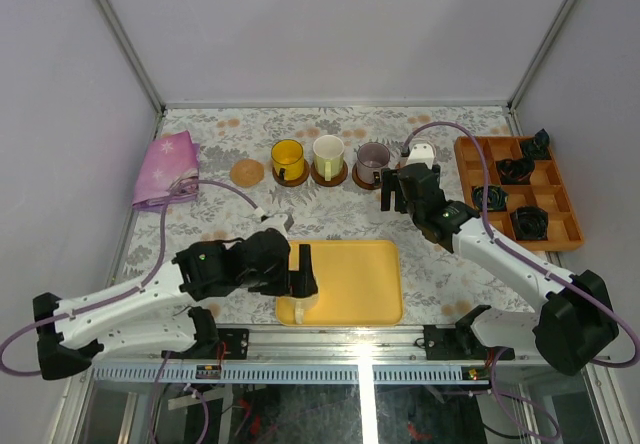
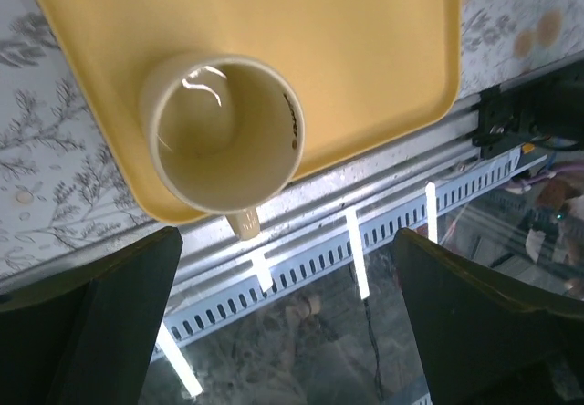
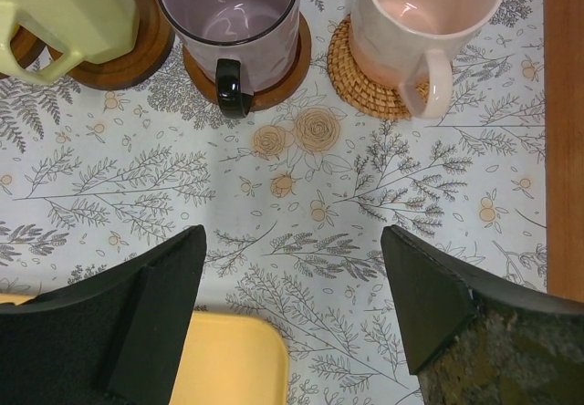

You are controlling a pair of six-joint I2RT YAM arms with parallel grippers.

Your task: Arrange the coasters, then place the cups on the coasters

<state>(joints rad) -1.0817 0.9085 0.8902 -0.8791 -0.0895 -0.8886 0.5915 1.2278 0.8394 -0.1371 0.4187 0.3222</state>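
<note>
The cream cup's handle (image 2: 244, 223) on the yellow tray points between the open fingers of my left gripper. I should keep going down until the fingers are on both sides of the handle (image 1: 299, 315), then close them.
A cream cup (image 2: 224, 131) stands on the near left corner of the yellow tray (image 2: 301, 31), its handle toward the table's edge. My left gripper (image 2: 287, 305) hovers open just short of it, its fingers (image 2: 91, 323) wide apart and holding nothing. At the back, a yellow cup (image 1: 287, 159), a cream cup (image 3: 64, 13) and a grey-purple cup (image 3: 228, 13) each sit on a dark brown coaster (image 3: 278, 77). A pale pink cup (image 3: 424, 13) sits on a tan woven coaster (image 3: 365, 81). My right gripper (image 3: 292, 277) is open and empty, a short way back from the pink and purple cups. One tan coaster (image 1: 246, 172) lies bare left of the yellow cup.
An orange divided tray (image 1: 470, 169) with small black objects (image 1: 528, 222) stands at the right. A pink cloth (image 1: 165, 169) lies at the back left. The metal rail of the table's near edge (image 2: 365, 241) runs right below the tray's corner.
</note>
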